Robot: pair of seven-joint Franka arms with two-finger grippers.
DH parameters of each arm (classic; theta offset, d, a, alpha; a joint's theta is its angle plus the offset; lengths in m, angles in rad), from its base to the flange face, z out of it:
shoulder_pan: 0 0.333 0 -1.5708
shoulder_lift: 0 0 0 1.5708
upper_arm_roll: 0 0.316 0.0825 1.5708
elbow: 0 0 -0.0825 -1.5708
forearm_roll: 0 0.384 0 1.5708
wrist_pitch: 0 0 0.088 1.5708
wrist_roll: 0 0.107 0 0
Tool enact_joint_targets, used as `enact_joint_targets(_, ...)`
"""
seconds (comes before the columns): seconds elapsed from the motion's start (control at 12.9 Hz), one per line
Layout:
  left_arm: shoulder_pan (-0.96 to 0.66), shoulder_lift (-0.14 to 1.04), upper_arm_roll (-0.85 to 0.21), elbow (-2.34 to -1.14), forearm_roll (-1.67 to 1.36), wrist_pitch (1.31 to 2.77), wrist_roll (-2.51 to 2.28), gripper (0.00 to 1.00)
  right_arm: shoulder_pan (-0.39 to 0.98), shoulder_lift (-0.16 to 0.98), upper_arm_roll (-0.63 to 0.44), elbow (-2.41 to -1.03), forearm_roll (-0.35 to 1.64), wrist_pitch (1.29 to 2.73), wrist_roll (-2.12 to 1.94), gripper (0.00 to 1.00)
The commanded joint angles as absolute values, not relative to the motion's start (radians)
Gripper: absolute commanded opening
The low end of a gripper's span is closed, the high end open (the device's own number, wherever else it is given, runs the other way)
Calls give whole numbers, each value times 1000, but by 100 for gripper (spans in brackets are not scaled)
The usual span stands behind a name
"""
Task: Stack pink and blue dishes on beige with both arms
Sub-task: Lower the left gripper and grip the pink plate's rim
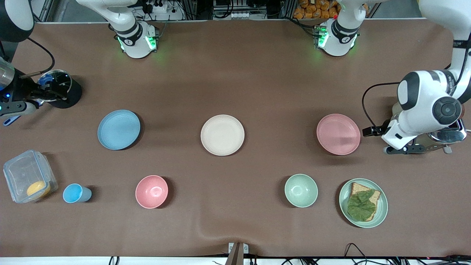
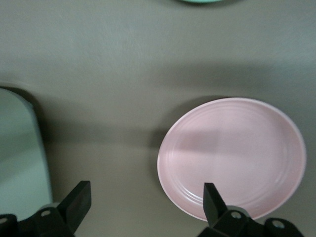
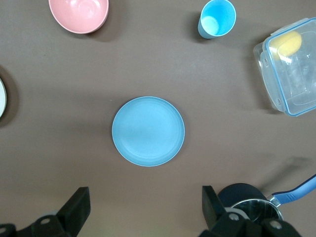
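The pink plate point(image 1: 338, 134) and the beige plate point(image 1: 222, 135) have round rims that look equally wide, so I expect the pink plate to nest and cover nearly all of the beige plate when the robot lowers it.
The beige plate point(image 1: 222, 134) lies at the table's middle. The blue plate point(image 1: 119, 129) point(image 3: 148, 131) lies toward the right arm's end, the pink plate point(image 1: 338, 134) point(image 2: 232, 155) toward the left arm's end, and all three are bare. My left gripper point(image 1: 382, 141) point(image 2: 145, 197) hangs low beside the pink plate, open and holding nothing; one fingertip point(image 2: 211, 197) overlaps the plate's rim in the left wrist view. My right gripper point(image 1: 40, 94) point(image 3: 143, 207) is up high at the table's end, over the black pot, open and holding nothing.
Nearer the camera stand a clear box point(image 1: 29, 180) with something yellow in it, a blue cup point(image 1: 75, 193), a pink bowl point(image 1: 151, 191), a green bowl point(image 1: 301, 190) and a green plate with toast and leaf point(image 1: 363, 202). A lidded black pot point(image 1: 60, 88) and a metal toaster point(image 1: 447, 134) stand at the two ends.
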State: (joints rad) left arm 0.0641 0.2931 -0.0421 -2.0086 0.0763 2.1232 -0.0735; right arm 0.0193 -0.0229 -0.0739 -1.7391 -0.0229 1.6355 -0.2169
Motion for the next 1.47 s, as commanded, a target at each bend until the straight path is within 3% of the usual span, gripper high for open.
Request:
enact_joint_targets(0.0,78,351,-51,-2003,97,2132,-57,100,11,-35,-69,-1743,-25,1629,-221,100)
enact_joint_targets(0.23,84,429,-51,-2002,97,2175,-55,100,11,-35,-69,-1743,-25,1629,-219,100)
enact_joint_targets(0.7,101,475,-52,-2003,95,2192,-35,99,6,-35,-69,-1744,-25,1629,-219,100)
enact_joint_targets(1.08,94,492,-54,-1997,86,2192,-37,62,-3,-9,-68,-1744,-23,1628,-219,100)
enact_joint_targets(1.24,92,499,-54,-1994,81,2192,-38,25,3,8,-67,-1744,-23,1626,-209,100)
enact_joint_targets(1.32,92,499,-54,-1994,80,2192,-52,0,3,12,-67,-1744,-23,1628,-209,100)
enact_joint_targets(1.39,91,499,-55,-1993,68,2192,-55,0,3,24,-67,-1747,-23,1629,-209,100)
